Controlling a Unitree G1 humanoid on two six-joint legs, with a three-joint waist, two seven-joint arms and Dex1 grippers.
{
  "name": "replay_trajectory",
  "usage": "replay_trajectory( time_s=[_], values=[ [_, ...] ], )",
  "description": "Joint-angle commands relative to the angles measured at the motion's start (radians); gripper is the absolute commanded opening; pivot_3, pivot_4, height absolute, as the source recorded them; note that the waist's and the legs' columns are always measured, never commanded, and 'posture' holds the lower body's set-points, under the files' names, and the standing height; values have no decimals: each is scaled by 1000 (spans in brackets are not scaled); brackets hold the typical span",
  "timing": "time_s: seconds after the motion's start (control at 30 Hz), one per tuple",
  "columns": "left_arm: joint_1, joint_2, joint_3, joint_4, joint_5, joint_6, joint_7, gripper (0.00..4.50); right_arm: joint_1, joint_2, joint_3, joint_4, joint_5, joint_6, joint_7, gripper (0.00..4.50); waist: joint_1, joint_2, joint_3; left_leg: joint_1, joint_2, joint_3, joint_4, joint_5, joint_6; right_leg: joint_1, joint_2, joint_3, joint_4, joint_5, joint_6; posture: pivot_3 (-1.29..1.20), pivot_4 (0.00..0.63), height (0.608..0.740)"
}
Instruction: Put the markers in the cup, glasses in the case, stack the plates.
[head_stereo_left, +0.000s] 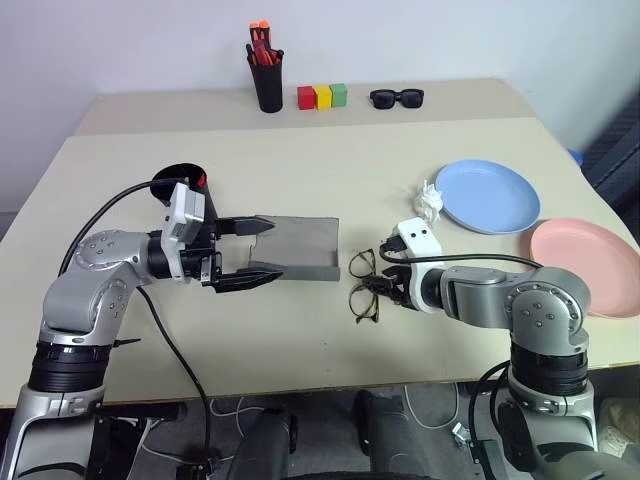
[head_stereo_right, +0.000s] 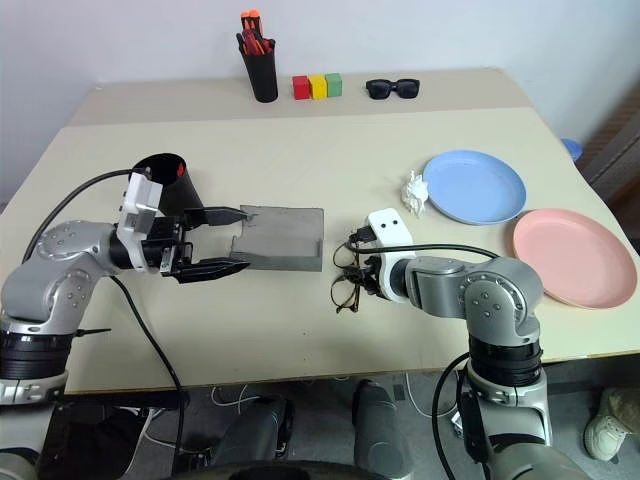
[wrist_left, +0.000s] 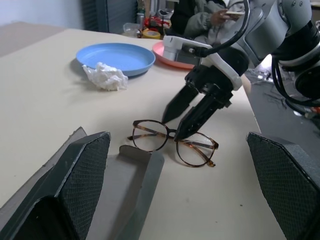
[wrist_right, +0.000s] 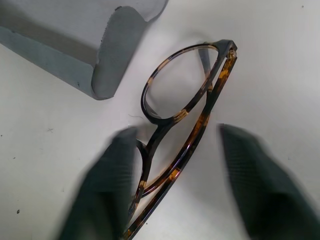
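The folded arms (wrist_right: 189, 145) are close along the glasses' frame between my right gripper's fingers. The glasses (head_stereo_left: 364, 286) will therefore stay folded when I pick them up.
The glasses (head_stereo_left: 363, 290) lie folded on the table just right of the grey case (head_stereo_left: 305, 248), whose flap lies open. My right gripper (wrist_left: 172, 127) points down at them, open, one finger on each side of the frame near the bridge. My left gripper (head_stereo_left: 262, 250) is held level and open over the case's left end, gripping nothing. Behind it stands the black cup (head_stereo_right: 160, 180), with the red end of a marker (head_stereo_left: 201, 180) at its rim. The blue plate (head_stereo_left: 487, 195) and the pink plate (head_stereo_left: 585, 265) lie side by side at the right.
A crumpled white tissue (head_stereo_left: 430, 200) lies beside the blue plate. At the far edge stand a black pot of orange-red pens (head_stereo_left: 267, 80), three coloured blocks (head_stereo_left: 322, 96) and black sunglasses (head_stereo_left: 397, 97). A person sits beyond the table in the left wrist view.
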Motion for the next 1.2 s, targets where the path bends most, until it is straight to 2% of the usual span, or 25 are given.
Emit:
replay_trajectory(
  time_s=[0.03,0.07,0.1,0.3,0.37,0.47,0.53,0.6,0.87,1.0,1.2],
  values=[
    [3,16,25,2,-7,-30,-11,4500,-6,6,2,-7,38,7,-26,570,0,0,0,0,0,0,0,0,0,0,0,0,0,0,0,0,150,740],
    [5,17,26,5,-5,-34,-12,4500,-7,4,3,-7,45,7,-29,119,0,0,0,0,0,0,0,0,0,0,0,0,0,0,0,0,150,740],
    [5,19,25,8,-3,-40,-14,4500,-9,0,5,-6,52,7,-31,41,0,0,0,0,0,0,0,0,0,0,0,0,0,0,0,0,150,740],
    [0,23,23,34,-3,-59,-20,4500,-42,-35,2,6,57,7,-34,41,0,0,0,0,0,0,0,0,0,0,0,0,0,0,0,0,150,740],
    [-2,25,26,40,-8,-52,-21,4500,-83,-99,28,-9,9,7,-8,41,0,1,0,0,0,0,0,0,0,0,0,0,0,0,0,0,150,740],
    [-6,30,38,38,-35,-11,-12,4500,-151,-149,1,25,-24,7,47,41,0,1,1,-1,0,0,0,0,0,-1,0,0,-1,0,0,0,150,740],
    [3,41,49,31,-52,11,-16,4500,-196,-230,49,44,-96,-44,97,41,0,1,1,-1,0,0,0,0,0,-1,0,0,0,0,0,0,150,740],
    [17,54,63,22,-64,31,-16,4500,-227,-245,65,65,-139,-92,135,41,-2,1,1,-2,0,0,0,0,1,-1,0,0,-1,0,0,0,150,740],
    [133,137,160,16,-78,43,-13,4500,-272,-135,225,81,-311,-441,324,41,-25,1,1,-4,1,0,-1,-1,2,-5,0,0,-1,0,0,0,150,740],
    [213,157,223,26,-66,10,-10,4500,-323,-34,270,156,-381,-539,366,41,-27,1,1,-10,1,0,-1,-1,1,-12,1,0,1,0,0,0,150,740],
    [294,154,287,5,-73,-13,2,4500,-343,39,326,208,-433,-646,504,41,-21,1,1,-15,0,0,-1,-1,1,-15,0,0,1,0,0,0,150,740]
  ],
)
